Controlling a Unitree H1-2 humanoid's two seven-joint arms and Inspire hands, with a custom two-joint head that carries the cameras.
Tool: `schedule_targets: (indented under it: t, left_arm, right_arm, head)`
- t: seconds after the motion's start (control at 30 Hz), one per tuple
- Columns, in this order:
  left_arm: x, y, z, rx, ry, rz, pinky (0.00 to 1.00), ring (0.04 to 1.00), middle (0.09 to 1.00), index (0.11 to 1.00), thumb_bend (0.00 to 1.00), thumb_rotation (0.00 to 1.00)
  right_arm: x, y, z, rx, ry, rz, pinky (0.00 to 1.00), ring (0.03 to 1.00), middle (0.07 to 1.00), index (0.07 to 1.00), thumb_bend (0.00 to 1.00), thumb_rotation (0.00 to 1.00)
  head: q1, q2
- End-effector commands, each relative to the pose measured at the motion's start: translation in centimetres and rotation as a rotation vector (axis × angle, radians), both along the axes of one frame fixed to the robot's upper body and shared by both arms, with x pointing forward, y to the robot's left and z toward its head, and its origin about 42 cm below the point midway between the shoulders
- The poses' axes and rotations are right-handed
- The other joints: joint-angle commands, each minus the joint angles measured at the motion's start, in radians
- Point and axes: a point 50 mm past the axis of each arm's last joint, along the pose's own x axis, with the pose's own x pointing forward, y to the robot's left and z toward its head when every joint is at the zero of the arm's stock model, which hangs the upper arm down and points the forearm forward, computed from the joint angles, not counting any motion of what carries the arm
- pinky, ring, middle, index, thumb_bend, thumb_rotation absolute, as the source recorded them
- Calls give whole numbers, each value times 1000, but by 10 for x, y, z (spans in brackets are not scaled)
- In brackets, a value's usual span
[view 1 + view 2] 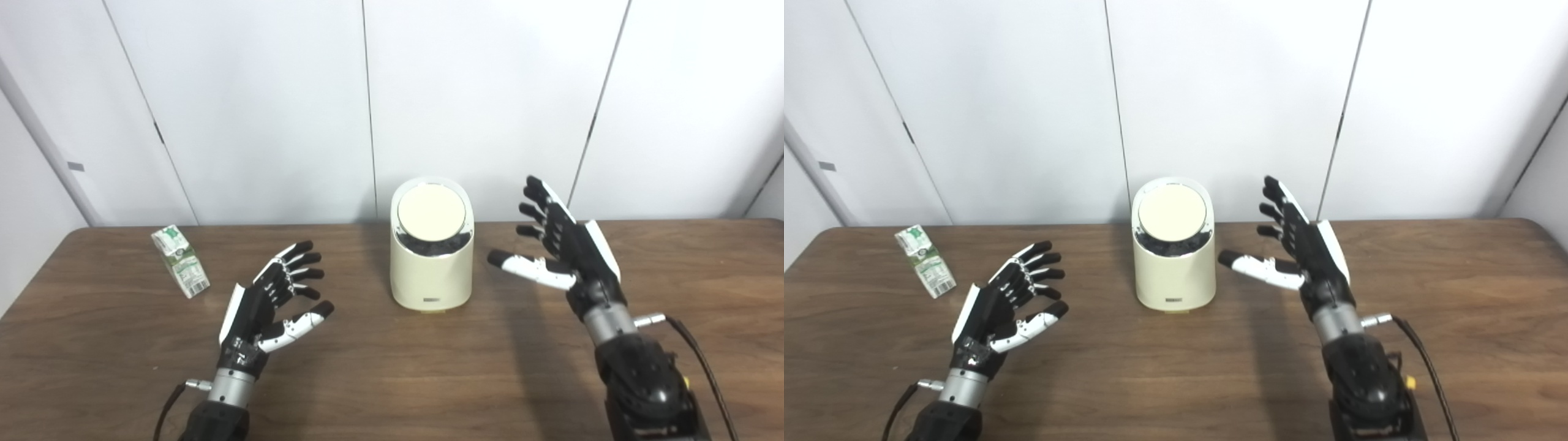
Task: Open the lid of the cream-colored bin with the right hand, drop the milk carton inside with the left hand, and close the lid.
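My gripper will open the round lid [431, 212], and the lid will swing up from its far side and stay up, because the hinge is at the lid's far edge.
The cream-colored bin [431, 269] stands upright at the middle of the brown table, its round lid [430, 210] shut and tilted toward me. The green-and-white milk carton [180, 261] stands at the far left of the table, leaning slightly. My left hand [269, 303] is open and empty, palm facing right, between the carton and the bin and nearer to me. My right hand [560, 245] is open and empty, raised just right of the bin, its thumb [527, 266] pointing toward the bin without touching it.
The wooden table [392, 380] runs the full width of the view. White wall panels [478, 92] rise right behind the table's far edge, close behind the bin. A black cable [704, 361] trails from my right wrist.
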Motion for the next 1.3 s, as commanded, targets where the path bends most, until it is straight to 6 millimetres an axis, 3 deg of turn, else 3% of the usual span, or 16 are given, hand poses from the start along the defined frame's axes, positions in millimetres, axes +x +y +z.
schedule_targets:
  t: [0.0, 0.2, 0.3, 0.47, 0.93, 1.27]
  left_arm:
    - [-16, -2, -31, -20, 83, 8, 569, 718, 796, 866, 670, 136]
    - [-16, -3, -32, -22, 88, 10, 574, 715, 795, 864, 667, 135]
    - [-16, -3, -32, -24, 91, 8, 573, 720, 795, 863, 679, 140]
    - [-16, -4, -31, -17, 88, 12, 571, 720, 794, 863, 670, 136]
    - [-18, -5, -31, -17, 92, 10, 574, 721, 796, 864, 667, 133]
    - [-21, -10, -28, -22, 96, 6, 597, 730, 799, 866, 652, 95]
  right_arm:
    - [13, 7, 36, -32, -87, 22, 776, 904, 941, 945, 781, 339]
    - [29, 20, 58, -104, -70, 26, 798, 913, 943, 942, 754, 321]
    - [36, 27, 66, -129, -53, 21, 752, 902, 950, 940, 704, 229]
    - [47, 40, 75, -161, -46, 15, 704, 884, 943, 933, 699, 165]
    - [80, 61, 67, -258, -26, -10, 797, 910, 925, 920, 776, 223]
    - [90, 63, 62, -327, 8, -29, 660, 843, 925, 927, 801, 241]
  head:
    - [1, 0]
    - [1, 0]
    - [3, 1]
    - [4, 1]
    - [6, 2]
    - [11, 7]
